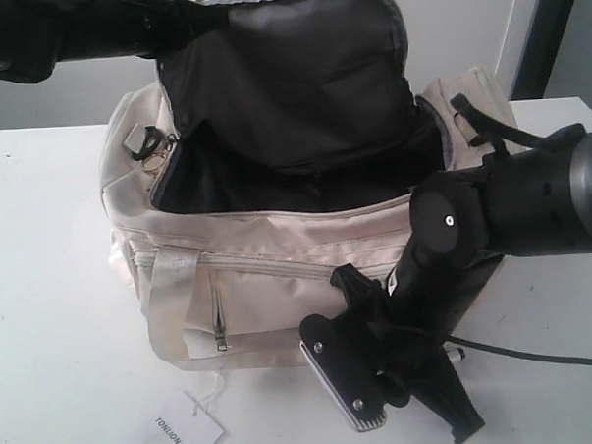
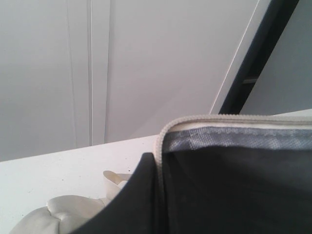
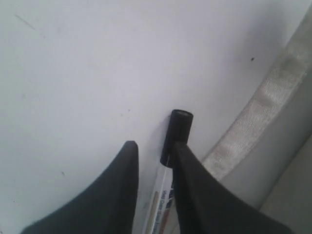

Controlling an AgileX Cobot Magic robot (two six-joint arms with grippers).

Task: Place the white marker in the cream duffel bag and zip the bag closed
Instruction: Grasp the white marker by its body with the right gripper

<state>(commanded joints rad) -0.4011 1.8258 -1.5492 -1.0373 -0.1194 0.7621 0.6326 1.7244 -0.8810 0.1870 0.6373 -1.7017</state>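
Observation:
I should pinch the black cap (image 3: 177, 134) with my right gripper and pull it away from the bag before lifting, because the white marker is next to the satin handle strap (image 3: 265, 100).
The cream duffel bag (image 1: 278, 252) stands on the white table with its top open and dark lining showing. My left gripper (image 1: 184, 20) is shut on the edge of the bag's lid flap (image 2: 234, 146) and holds it raised; one black finger (image 2: 136, 195) shows against the zipper edge. The white marker (image 3: 165, 190) lies on the table in front of the bag, black cap (image 3: 176, 129) pointing left. My right gripper (image 3: 155, 146) is open, down at the table, with a finger on each side of the marker; one finger touches it. Only the marker's end (image 1: 456, 355) shows beside the right arm.
A white hang tag (image 1: 187, 435) lies on the table before the bag. The gold ring pull (image 1: 155, 154) hangs at the bag's left end. A satin handle strap (image 3: 253, 117) runs close beside the marker. A black cable (image 1: 538, 354) trails from the right arm.

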